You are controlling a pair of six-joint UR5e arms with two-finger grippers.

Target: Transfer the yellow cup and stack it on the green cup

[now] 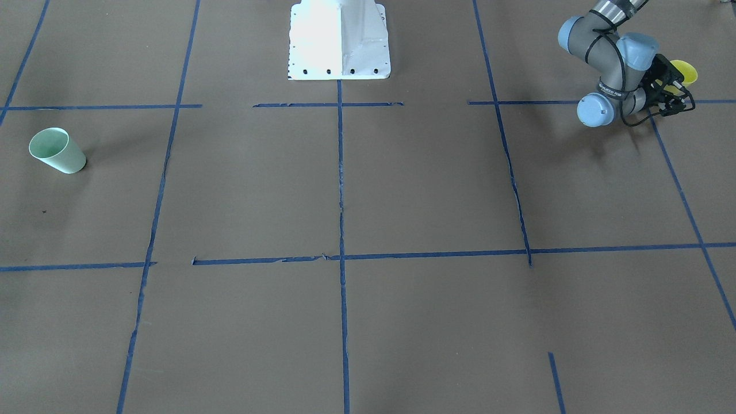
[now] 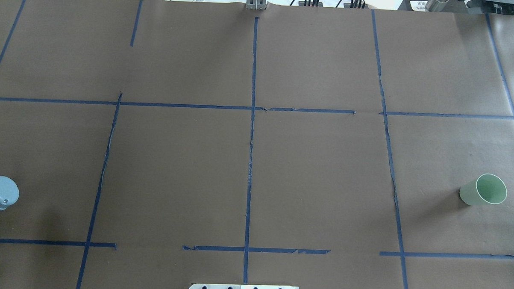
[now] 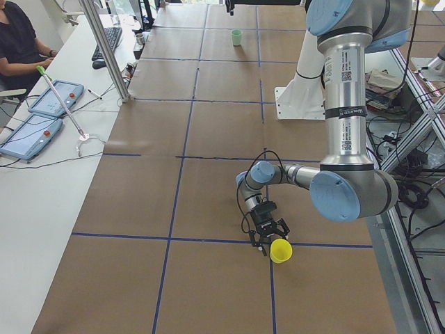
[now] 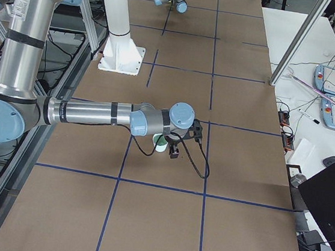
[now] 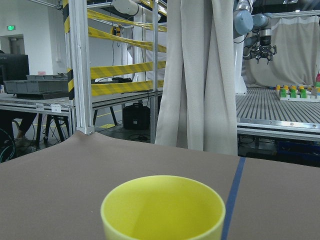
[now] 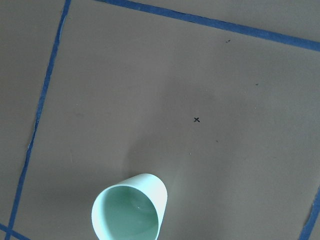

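Only the yellow cup's plain (image 1: 685, 72) inside (image 5: 164, 206) can be seen within its open rim, so the robot should expect the yellow cup to be empty when it carries the cup at a tilt.
The yellow cup (image 1: 685, 71) stands by a tape crossing on my left side, well in from the table's edges; it also shows in the exterior left view (image 3: 280, 250) and fills the bottom of the left wrist view (image 5: 162, 210). My left gripper (image 1: 676, 87) is low over the table, open, right beside the cup, jaws apart and not closed on it (image 3: 271, 238). The green cup (image 1: 57, 150) stands far across the table (image 2: 484, 190). My right gripper (image 4: 174, 147) shows only in the exterior right view, in front of the green cup (image 4: 160, 142); it is open. The right wrist view looks down on the green cup (image 6: 130, 212).
Blue tape lines (image 2: 251, 140) divide the brown table into squares. The white robot base (image 1: 339, 40) stands at the middle of the near edge. An operator (image 3: 17, 45) sits at a side desk with tablets (image 3: 31, 136).
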